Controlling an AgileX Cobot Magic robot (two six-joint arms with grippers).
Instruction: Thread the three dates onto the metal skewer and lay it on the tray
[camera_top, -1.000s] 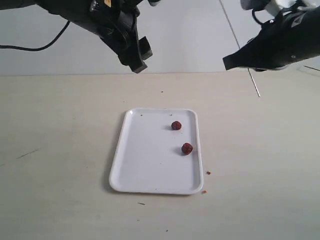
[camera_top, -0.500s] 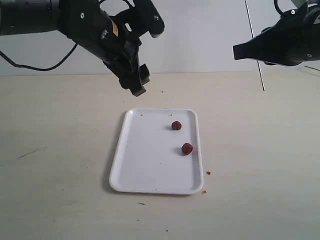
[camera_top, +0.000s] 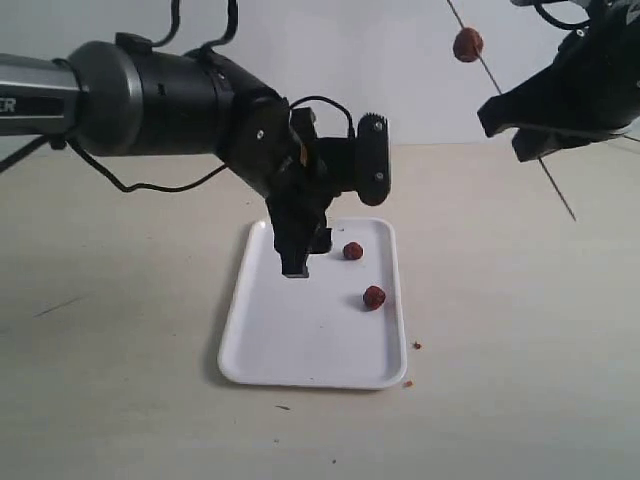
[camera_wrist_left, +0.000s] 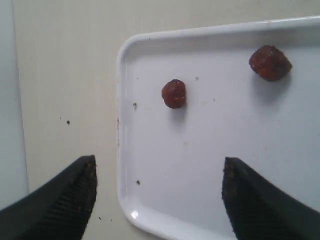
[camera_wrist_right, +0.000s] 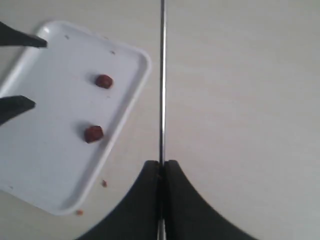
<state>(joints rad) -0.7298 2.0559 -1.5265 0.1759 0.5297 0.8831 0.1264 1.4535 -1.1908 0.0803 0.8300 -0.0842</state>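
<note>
The left gripper's fingers are in line front to back above the tray's empty part, so the left gripper needs to turn crosswise and straddle the far date.
The white tray lies mid-table with two dates on its right half. A third date sits threaded high on the thin metal skewer, which slants down to the right. My right gripper is shut on the skewer, with its tips pinching the rod. My left gripper hangs open over the tray's back left part, empty. In the left wrist view both tray dates lie beyond its fingers.
Tiny reddish crumbs lie on the pale table just off the tray's right front corner. A few dark specks dot the tray and the table. The left arm's body looms above the tray's back edge.
My left arm has swung down over the tray, gripper pointing down. The right gripper has tilted the skewer, bringing the threaded date into view at the top.
</note>
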